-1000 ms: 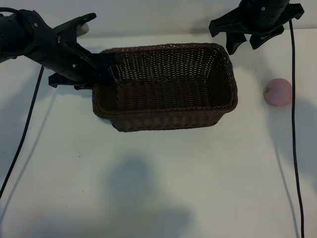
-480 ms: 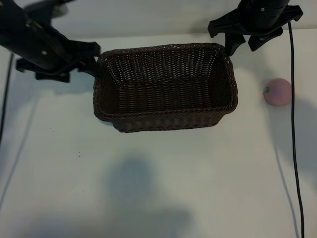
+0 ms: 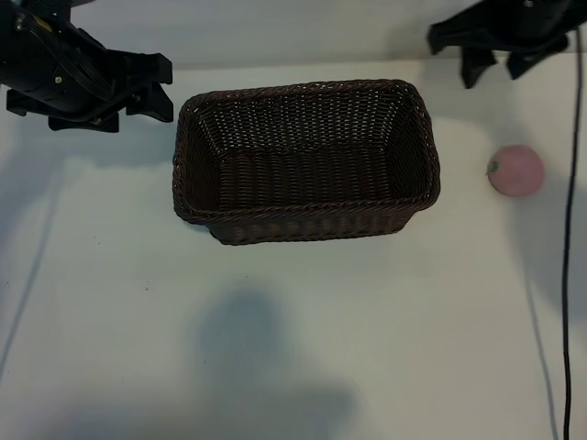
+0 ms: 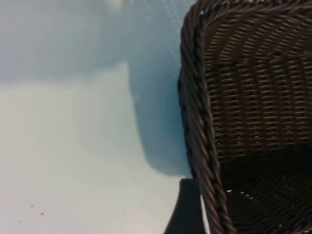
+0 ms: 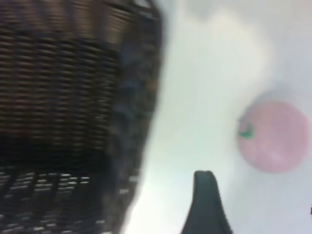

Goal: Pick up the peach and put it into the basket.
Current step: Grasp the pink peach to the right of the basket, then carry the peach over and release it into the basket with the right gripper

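Observation:
The peach (image 3: 516, 170) is on the other side of the basket from my left gripper. My right gripper is close by, so it should pick up the peach and lower it into the basket (image 3: 339, 174).
The dark brown wicker basket (image 3: 303, 160) stands in the middle of the white table. The pale-pink peach (image 3: 515, 170) lies on the table to its right, apart from it. My left gripper (image 3: 159, 87) hovers open just off the basket's far left corner, touching nothing. One of its fingers (image 4: 187, 212) shows beside the braided rim of the basket (image 4: 202, 122). My right gripper (image 3: 504, 66) is open and empty beyond the basket's far right corner, behind the peach. In the right wrist view the peach (image 5: 275, 136) lies ahead of one finger (image 5: 207, 204), with the basket (image 5: 73, 97) beside it.
A black cable (image 3: 570, 238) runs down the table's right side, just right of the peach. Bare white table (image 3: 293, 348) stretches in front of the basket.
My left gripper has opened, let go of the basket's left rim and drawn back to the left. My right gripper has shifted right, toward the peach's side. The basket has stayed put.

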Action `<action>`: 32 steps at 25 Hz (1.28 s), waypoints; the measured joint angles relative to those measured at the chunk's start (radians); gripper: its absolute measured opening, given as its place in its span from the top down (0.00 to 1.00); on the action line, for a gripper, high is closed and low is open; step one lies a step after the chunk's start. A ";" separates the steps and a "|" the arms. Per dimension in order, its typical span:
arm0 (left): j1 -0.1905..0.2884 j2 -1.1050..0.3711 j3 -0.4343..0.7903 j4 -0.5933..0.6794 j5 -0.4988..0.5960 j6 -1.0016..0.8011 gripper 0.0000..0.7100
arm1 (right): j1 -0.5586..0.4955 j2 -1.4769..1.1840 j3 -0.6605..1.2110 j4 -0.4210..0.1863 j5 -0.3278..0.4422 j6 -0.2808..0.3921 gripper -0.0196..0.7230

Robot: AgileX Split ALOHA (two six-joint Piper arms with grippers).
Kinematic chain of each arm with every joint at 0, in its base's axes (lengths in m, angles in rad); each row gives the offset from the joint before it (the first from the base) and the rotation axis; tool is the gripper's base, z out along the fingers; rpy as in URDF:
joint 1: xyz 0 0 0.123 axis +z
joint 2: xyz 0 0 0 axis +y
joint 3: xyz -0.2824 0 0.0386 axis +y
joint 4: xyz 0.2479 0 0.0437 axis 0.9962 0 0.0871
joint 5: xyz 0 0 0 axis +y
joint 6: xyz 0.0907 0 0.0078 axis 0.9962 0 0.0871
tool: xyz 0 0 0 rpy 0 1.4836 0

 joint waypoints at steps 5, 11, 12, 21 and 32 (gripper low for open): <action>0.000 0.000 0.000 -0.006 0.001 0.000 0.17 | -0.086 0.000 0.125 0.028 -0.106 0.007 0.31; 0.000 0.000 0.000 -0.006 0.001 0.000 0.18 | -0.118 0.000 0.311 0.085 -0.315 -0.003 0.31; 0.000 0.000 0.000 -0.006 0.001 0.000 0.18 | -0.118 0.006 0.336 0.085 -0.351 -0.003 0.31; 0.000 0.000 0.000 -0.006 0.002 0.000 0.18 | -0.118 0.120 0.390 0.060 -0.460 0.015 0.34; 0.000 0.000 0.000 -0.006 0.002 0.000 0.18 | -0.118 0.108 0.379 0.054 -0.377 0.033 0.91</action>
